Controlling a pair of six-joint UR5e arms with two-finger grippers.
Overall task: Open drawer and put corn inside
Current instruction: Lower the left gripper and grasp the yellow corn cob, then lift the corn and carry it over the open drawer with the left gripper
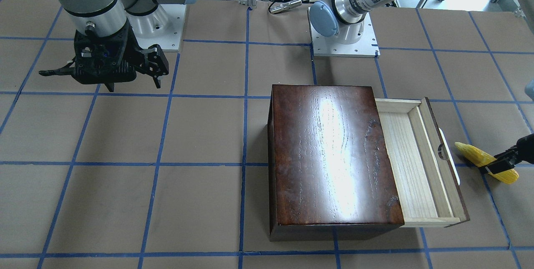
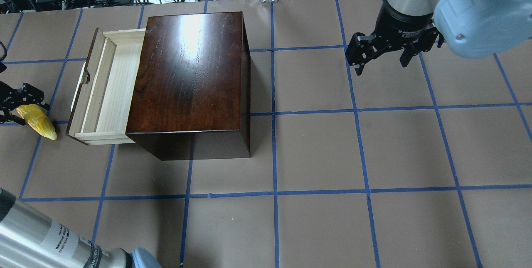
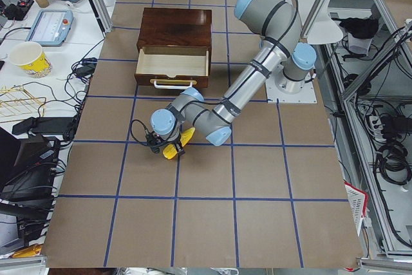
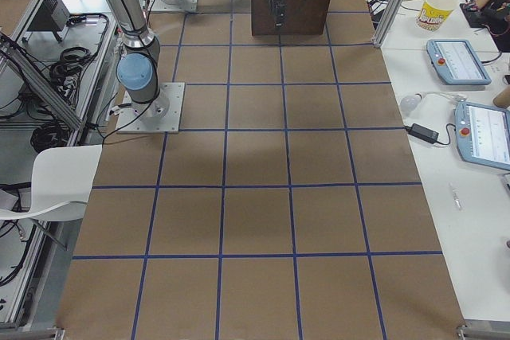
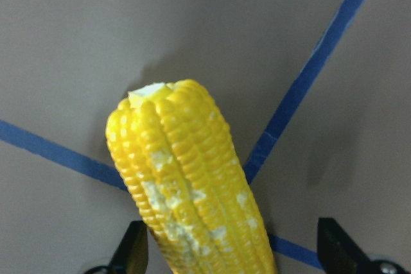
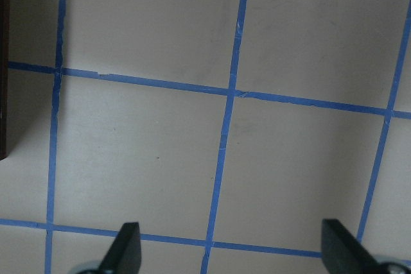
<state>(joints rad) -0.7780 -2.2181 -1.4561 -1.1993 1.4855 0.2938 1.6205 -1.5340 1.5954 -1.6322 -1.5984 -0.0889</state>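
Observation:
The yellow corn (image 1: 473, 154) will roll over against the drawer's front side when the robot puts it down inside, because the cob's sides (image 5: 189, 178) are rounded.
The dark-brown box (image 1: 333, 156) (image 2: 191, 68) stands mid-table with its pale wood drawer (image 1: 417, 164) (image 2: 106, 93) pulled out and empty; the white loop handle (image 1: 448, 156) faces the left arm's side. The yellow corn (image 1: 475, 155) (image 2: 39, 122) lies on the table just beyond the handle. My left gripper (image 1: 498, 167) (image 5: 234, 251) is open and straddles the cob's thick half. In the left wrist view the corn (image 5: 192, 190) lies between the spread fingers, close to one of them. My right gripper (image 1: 133, 85) (image 2: 382, 66) (image 6: 231, 255) is open and empty, well away from the box.
The table is brown paper with a blue tape grid (image 2: 274, 193). The arm bases (image 1: 344, 39) stand at the robot side. Outside the table edge lie cables, tablets and a paper cup (image 3: 29, 59).

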